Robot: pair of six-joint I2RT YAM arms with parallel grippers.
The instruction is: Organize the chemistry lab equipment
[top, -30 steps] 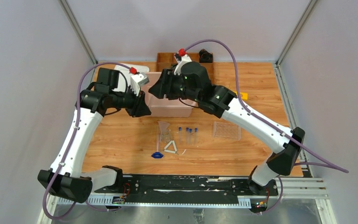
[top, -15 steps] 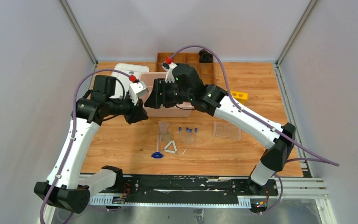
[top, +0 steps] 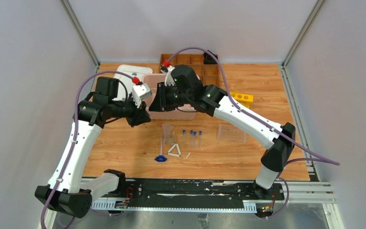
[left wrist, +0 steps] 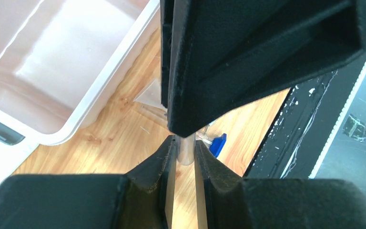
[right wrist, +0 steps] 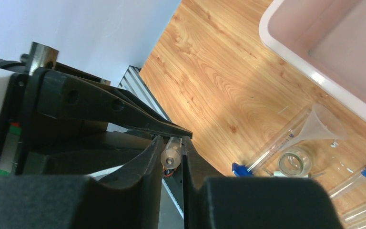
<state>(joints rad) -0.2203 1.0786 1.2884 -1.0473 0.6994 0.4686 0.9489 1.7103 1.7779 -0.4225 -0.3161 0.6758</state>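
The robot's two grippers pinch the small clear tube far from the yellow block, so the left gripper should open and the right gripper should carry the tube to the block.
My left gripper and right gripper meet tip to tip just left of the pink bin. Both hold one small clear tube. In the left wrist view the tube sits between the closed-in fingers of the left gripper. In the right wrist view its round end is pinched in the right gripper. On the table lie a clear glass funnel, blue-capped tubes, a white triangle, a tiny blue piece and a clear tube rack.
A white lid lies behind the left gripper. The brown wooden compartment tray stands at the back edge and a yellow block at the right. A small glass beaker stands by the funnel.
My right gripper has swung left and met the left gripper beside the bin. The left arm shifted slightly toward me early, then held still.
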